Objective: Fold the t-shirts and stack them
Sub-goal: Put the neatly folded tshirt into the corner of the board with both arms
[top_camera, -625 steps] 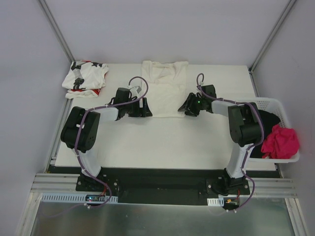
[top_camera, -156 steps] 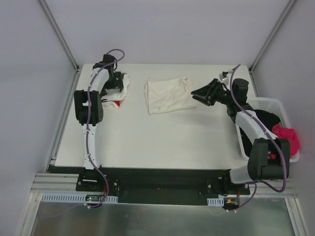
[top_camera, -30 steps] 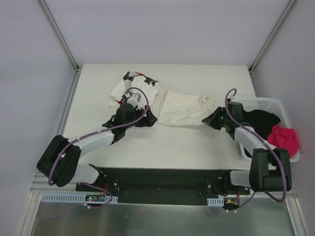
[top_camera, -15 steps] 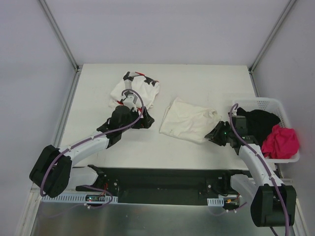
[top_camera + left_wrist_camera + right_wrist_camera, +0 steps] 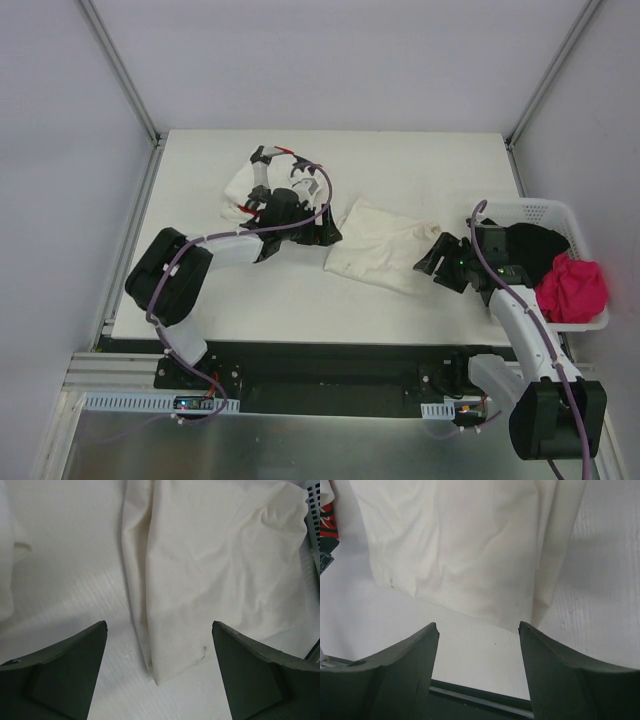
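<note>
The cream-white t-shirt slants, its near corner [image 5: 327, 267] by my left gripper, so next I take hold farther up, at the t-shirt's side edge's middle [image 5: 139, 550], and pull it straight.
The folded cream-white t-shirt [image 5: 378, 243] lies flat mid-table, also filling the left wrist view [image 5: 210, 570] and the right wrist view [image 5: 465, 545]. The star-print t-shirt [image 5: 252, 183] with red marks sits bunched behind the left arm. My left gripper [image 5: 328, 232] hovers open at the cream shirt's left edge, its near corner between the fingers [image 5: 65, 680] with nothing gripped. My right gripper [image 5: 430, 262] stands open just off the shirt's right edge, fingers [image 5: 555, 675] apart over bare table.
A white perforated basket [image 5: 556, 215] at the right table edge holds a black garment [image 5: 530, 245] and a pink one [image 5: 572, 290]. The table's dark front edge [image 5: 470, 695] shows just beyond the right fingers.
The right gripper has opened and let go of the cream shirt after dragging it toward the front. The left arm swung right, up to the shirt's left edge.
</note>
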{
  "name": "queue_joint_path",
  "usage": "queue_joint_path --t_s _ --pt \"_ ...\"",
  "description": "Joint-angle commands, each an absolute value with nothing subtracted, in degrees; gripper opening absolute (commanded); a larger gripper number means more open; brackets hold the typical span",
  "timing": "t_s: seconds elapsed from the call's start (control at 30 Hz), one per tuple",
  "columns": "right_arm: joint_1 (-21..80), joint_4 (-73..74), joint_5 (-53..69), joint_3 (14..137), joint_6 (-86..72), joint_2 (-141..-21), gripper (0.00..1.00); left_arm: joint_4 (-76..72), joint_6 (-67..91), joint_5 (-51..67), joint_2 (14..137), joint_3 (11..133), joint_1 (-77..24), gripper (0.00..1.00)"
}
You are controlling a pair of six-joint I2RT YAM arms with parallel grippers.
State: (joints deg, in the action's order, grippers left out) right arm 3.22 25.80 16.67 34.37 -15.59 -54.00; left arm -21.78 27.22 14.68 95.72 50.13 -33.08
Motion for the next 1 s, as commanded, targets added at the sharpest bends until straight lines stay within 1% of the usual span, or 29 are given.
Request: queue_joint_path --t_s 0.0,0.1,0.2,0.63,0.7,0.73,0.97 --pt "3.2 28.7 14.4 36.9 -13.1 -52.6 0.74 -26.9 29.0 22.8 101.5 55.5 -33.6 0.85" --pt "2.5 28.9 14.1 37.4 -11.9 -52.5 0.76 -27.9 29.4 25.5 104.7 58.3 -33.5 0.85" --pt "1.5 28.7 13.7 38.0 -10.8 -53.6 0.76 -28.4 30.5 27.9 107.1 60.4 -33.3 0.84" --pt "0.1 18.2 19.1 39.8 -13.8 -63.7 0.75 -27.1 29.9 27.2 108.6 61.5 -32.4 0.85" --pt "0.2 17.2 19.8 40.2 -14.1 -65.1 0.75 -26.3 30.5 26.5 108.5 61.3 -32.0 0.85" --pt "0.1 16.4 19.6 40.3 -14.3 -65.3 0.75 -25.1 30.7 24.0 108.5 61.6 -31.6 0.85" --pt "0.2 14.5 20.0 39.8 -15.1 -64.2 0.75 -10.9 27.9 13.3 108.8 66.9 -31.5 0.86"
